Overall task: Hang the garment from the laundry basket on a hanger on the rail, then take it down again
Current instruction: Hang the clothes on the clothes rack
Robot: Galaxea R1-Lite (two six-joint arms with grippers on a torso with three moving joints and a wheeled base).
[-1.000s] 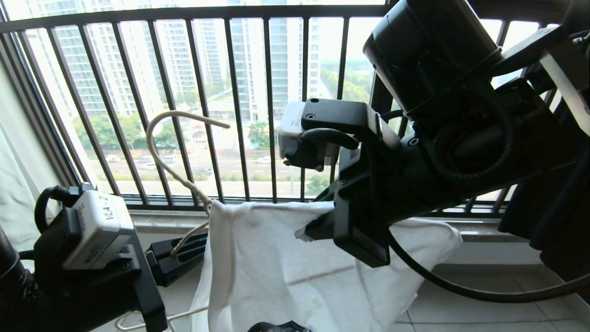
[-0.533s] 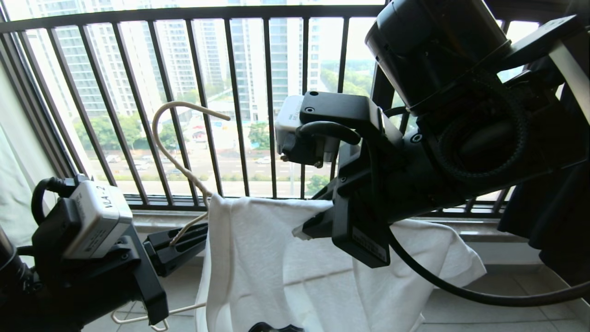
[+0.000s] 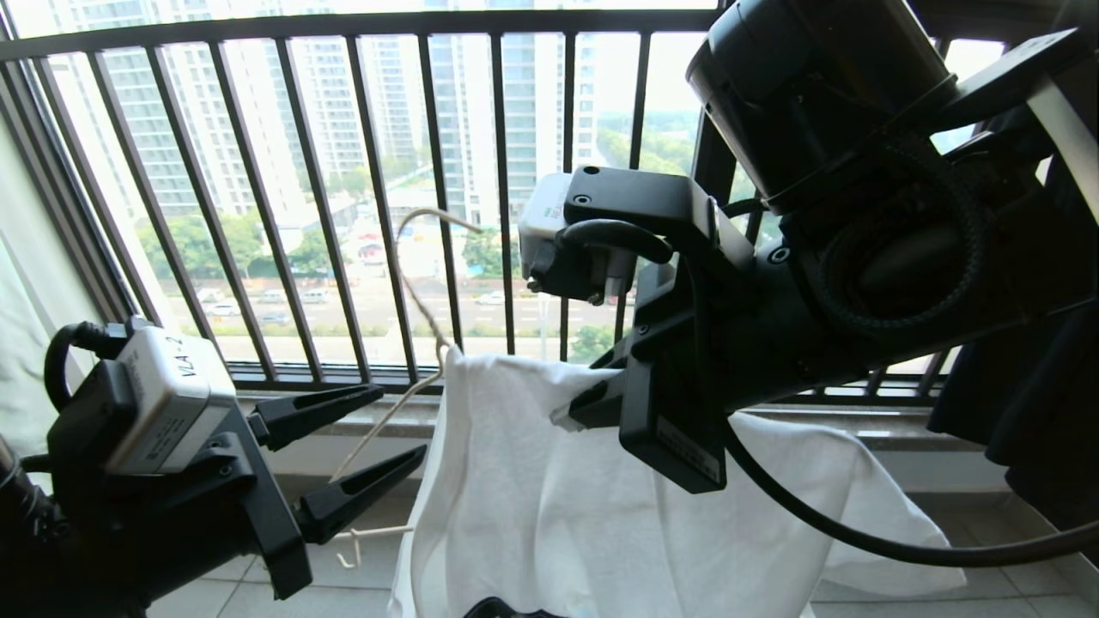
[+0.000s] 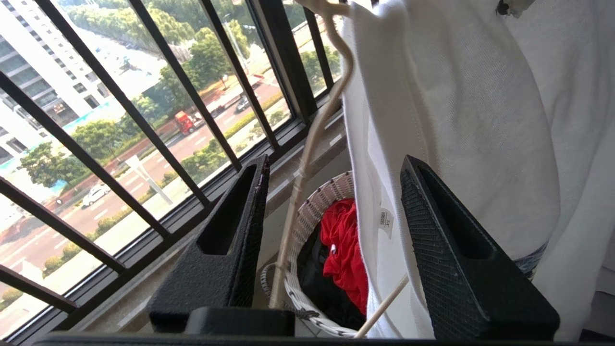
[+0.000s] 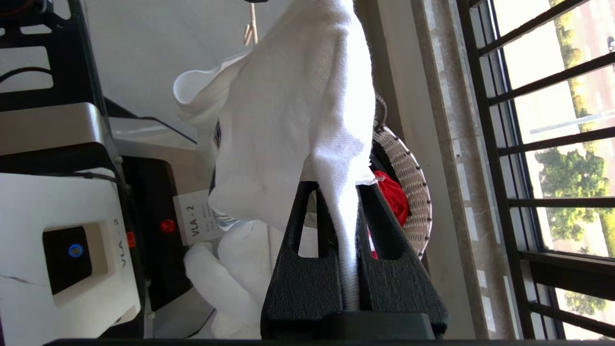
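Next, my left gripper backs off and pulls the collar's hanging edge (image 3: pixel 406 572) over the hanger's free arm (image 3: pixel 387 418), because that arm sticks out of the garment's collar.
The white garment (image 3: pixel 549 515) hangs in front of the black railing, pinched at its top edge by my shut right gripper (image 3: pixel 562 418). In the right wrist view the cloth (image 5: pixel 288 120) runs between the shut fingers of that gripper (image 5: pixel 338 187). The cream wire hanger (image 3: pixel 418 296) sticks up out of the garment's left side, its hook free in the air. My left gripper (image 3: pixel 403 421) stands open around the hanger's lower wire (image 4: pixel 307 158) without gripping it. Below sits the laundry basket (image 4: pixel 312 211). The rail is out of view.
A red garment (image 4: pixel 341 250) and dark clothes lie in the basket, which stands by the stone sill (image 3: pixel 884 429) under the black railing (image 3: pixel 506 197). The robot's white base (image 5: pixel 67 250) is close in front of the hanging cloth. Dark fabric (image 3: pixel 1030 403) hangs at the right.
My left gripper has opened and let go of the hanger. The hanger and the garment's left edge have swung to the right. The right gripper stays closed on the cloth.
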